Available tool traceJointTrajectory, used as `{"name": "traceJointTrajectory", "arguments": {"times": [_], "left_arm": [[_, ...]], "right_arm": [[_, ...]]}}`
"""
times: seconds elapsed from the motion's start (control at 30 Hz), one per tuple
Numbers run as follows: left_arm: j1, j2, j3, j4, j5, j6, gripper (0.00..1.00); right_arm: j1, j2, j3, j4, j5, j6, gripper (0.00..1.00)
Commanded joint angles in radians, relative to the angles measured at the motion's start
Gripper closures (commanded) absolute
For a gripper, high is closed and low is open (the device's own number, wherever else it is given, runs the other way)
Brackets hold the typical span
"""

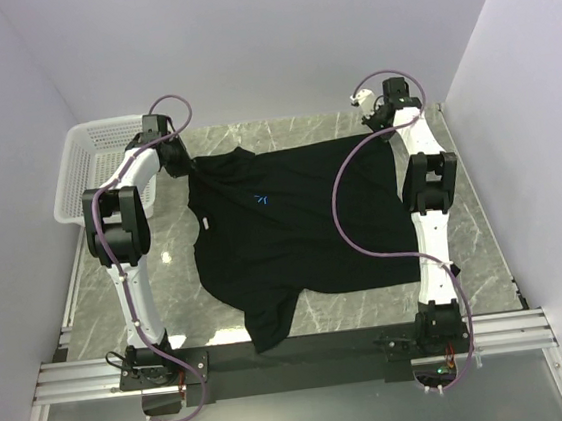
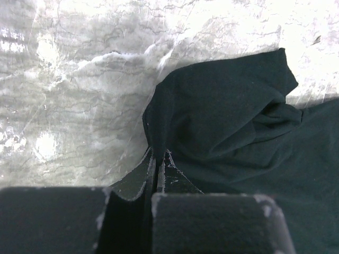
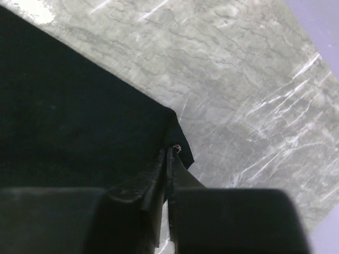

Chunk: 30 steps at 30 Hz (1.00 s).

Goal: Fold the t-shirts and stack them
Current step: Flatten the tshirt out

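A crease covers part of the light-blue logo (image 1: pixel 261 200). My right gripper should pull the t-shirt's corner (image 3: pixel 185 153) away from my left gripper to stretch the t-shirt before I fold it.
A black t-shirt (image 1: pixel 303 228) lies spread on the marble table, its light-blue logo (image 1: pixel 261 200) facing up. One sleeve (image 1: pixel 273 322) reaches toward the near edge. My left gripper (image 1: pixel 180 167) is at the shirt's far-left part. In the left wrist view it (image 2: pixel 157 154) is shut on a bunched edge of the cloth (image 2: pixel 228 106). My right gripper (image 1: pixel 382 119) is at the shirt's far-right corner. The right wrist view shows it (image 3: pixel 169 151) shut on that corner of the cloth (image 3: pixel 69 116), with the jaws nearly together.
A white mesh basket (image 1: pixel 96 170) stands at the far left, just behind the left arm. White walls close in the table on three sides. Bare marble (image 1: pixel 466 251) shows to the right of the shirt, and a rail (image 1: pixel 296 355) runs along the near edge.
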Motion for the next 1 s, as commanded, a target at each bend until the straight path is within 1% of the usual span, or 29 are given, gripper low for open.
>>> {"name": "traceJointTrajectory", "arguments": {"times": [0.0,0.07,0.13,0.17,0.2,0.43,0.57,0.7,0.8,0.97], "left_arm": [[0.0,-0.075,-0.005,0.026,-0.008,-0.002,0.99],[0.0,-0.078,-0.005,0.026,-0.012,-0.002,0.99],[0.0,-0.082,-0.004,0.028,-0.017,-0.001,0.99],[0.0,-0.085,-0.002,0.029,-0.021,0.001,0.99],[0.0,-0.088,-0.002,0.032,-0.022,0.001,0.99],[0.0,-0.121,-0.016,0.069,-0.029,0.008,0.99],[0.0,-0.11,-0.002,0.072,-0.022,0.008,0.99],[0.0,-0.093,0.027,0.069,-0.012,0.008,0.99],[0.0,-0.095,0.027,0.086,-0.006,0.007,0.99],[0.001,-0.062,0.044,0.075,0.009,0.004,0.98]], "right_arm": [[-0.009,-0.019,-0.052,-0.032,-0.034,-0.021,0.94],[-0.013,-0.053,-0.077,0.002,-0.056,0.008,1.0],[-0.023,-0.086,-0.118,0.057,-0.082,0.076,1.0],[-0.035,-0.132,-0.137,0.078,-0.108,0.103,1.0],[-0.04,-0.158,-0.184,0.121,-0.116,0.147,1.0],[-0.081,-0.419,-0.424,0.264,-0.212,0.261,1.0],[-0.098,-0.487,-0.511,0.338,-0.222,0.322,1.0],[-0.11,-0.496,-0.478,0.349,-0.237,0.371,1.0],[-0.11,-0.49,-0.456,0.327,-0.252,0.367,1.0],[-0.11,-0.496,-0.49,0.309,-0.274,0.356,1.0]]}}
